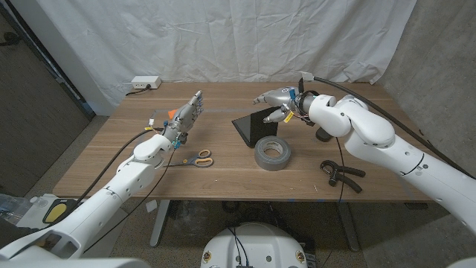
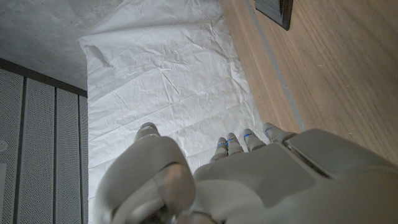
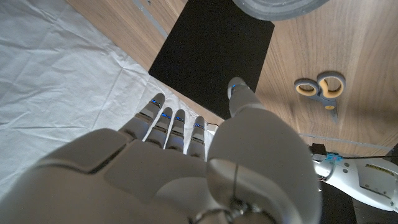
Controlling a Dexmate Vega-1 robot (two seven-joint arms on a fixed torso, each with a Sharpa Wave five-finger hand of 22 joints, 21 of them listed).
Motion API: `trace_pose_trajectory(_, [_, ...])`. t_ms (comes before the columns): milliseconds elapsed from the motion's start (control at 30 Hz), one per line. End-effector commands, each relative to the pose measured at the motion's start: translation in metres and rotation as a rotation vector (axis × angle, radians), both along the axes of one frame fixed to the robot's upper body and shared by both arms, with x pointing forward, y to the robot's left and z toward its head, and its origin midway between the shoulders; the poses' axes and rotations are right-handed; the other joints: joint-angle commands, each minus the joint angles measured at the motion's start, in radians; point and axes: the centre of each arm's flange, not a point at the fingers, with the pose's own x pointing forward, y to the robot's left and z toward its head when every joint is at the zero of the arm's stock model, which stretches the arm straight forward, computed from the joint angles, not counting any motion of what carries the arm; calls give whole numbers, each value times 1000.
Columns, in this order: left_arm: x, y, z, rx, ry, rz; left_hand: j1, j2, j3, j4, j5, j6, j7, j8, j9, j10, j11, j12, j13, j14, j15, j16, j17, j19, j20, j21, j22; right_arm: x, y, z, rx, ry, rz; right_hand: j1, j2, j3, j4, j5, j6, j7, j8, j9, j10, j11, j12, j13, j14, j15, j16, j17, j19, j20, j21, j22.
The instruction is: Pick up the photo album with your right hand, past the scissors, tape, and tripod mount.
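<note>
The photo album is standing bent at a crease (image 1: 251, 135), so its lower half (image 1: 241, 126) will open out and hang down when I lift the raised half.
The photo album (image 1: 255, 126) is a flat black rectangle at the middle of the table; it also shows in the right wrist view (image 3: 211, 53). My right hand (image 1: 278, 100) hovers just above its far edge, fingers spread, thumb (image 3: 244, 94) pointing down toward the cover, holding nothing. A grey tape roll (image 1: 273, 153) lies just in front of the album. Orange-handled scissors (image 1: 197, 158) lie to its left. A black spring clamp (image 1: 341, 173) lies near the front right edge. My left hand (image 1: 184, 119) is raised over the table's left part, fingers straight and empty.
A white power box (image 1: 145, 83) with a cable sits at the table's far left edge. A small dark object (image 1: 323, 135) is partly hidden behind my right forearm. A white curtain (image 2: 168, 68) hangs behind the table.
</note>
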Motion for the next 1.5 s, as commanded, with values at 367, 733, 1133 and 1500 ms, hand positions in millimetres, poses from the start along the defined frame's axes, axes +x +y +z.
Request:
trace_pose_trajectory(367, [-2, 6, 1, 1, 2, 11, 13, -3, -6, 2, -4, -1, -3, -2, 6, -5, 3, 1, 3, -5, 0, 1, 4, -7, -77, 1, 4, 5, 1, -1, -8, -2, -14, 10, 2, 8, 1, 1, 28, -12, 14, 7, 17, 2, 6, 4, 19, -5, 8, 7, 14, -37, 7, 2])
trace_pose_trajectory(733, [5, 9, 0, -3, 8, 2, 13, -2, -7, 2, -4, -1, -4, -2, 6, -5, 3, 1, 3, -5, -1, 1, 4, -7, -75, 1, 4, 12, 2, -3, -11, 11, -31, 16, 5, 11, 0, -1, 46, -20, 21, 13, 29, -2, 10, 4, 32, -9, 9, 8, 23, -37, 10, 2])
trace_pose_trajectory(1133, [9, 12, -2, -10, 9, 0, 14, -1, -10, 3, -5, -1, -3, -2, 6, -5, 3, 0, 3, -5, -1, 1, 4, -8, -74, 0, 5, 13, 1, -5, -11, 22, -52, 28, 7, 15, -2, -3, 86, -22, 37, 20, 66, -5, 24, 3, 65, -17, 14, 8, 49, -41, 16, 3])
trace_pose_trajectory(1500, [11, 12, -2, -14, 10, -6, 15, 0, -12, 3, -5, -1, -3, -2, 6, -5, 3, 1, 3, -4, 0, 2, 4, -8, -72, 1, 5, 16, 4, -8, -20, 32, -60, 46, 16, 24, -3, -4, 157, -39, 64, 31, 115, -19, 40, 2, 95, -31, 15, 8, 72, -49, 21, 4])
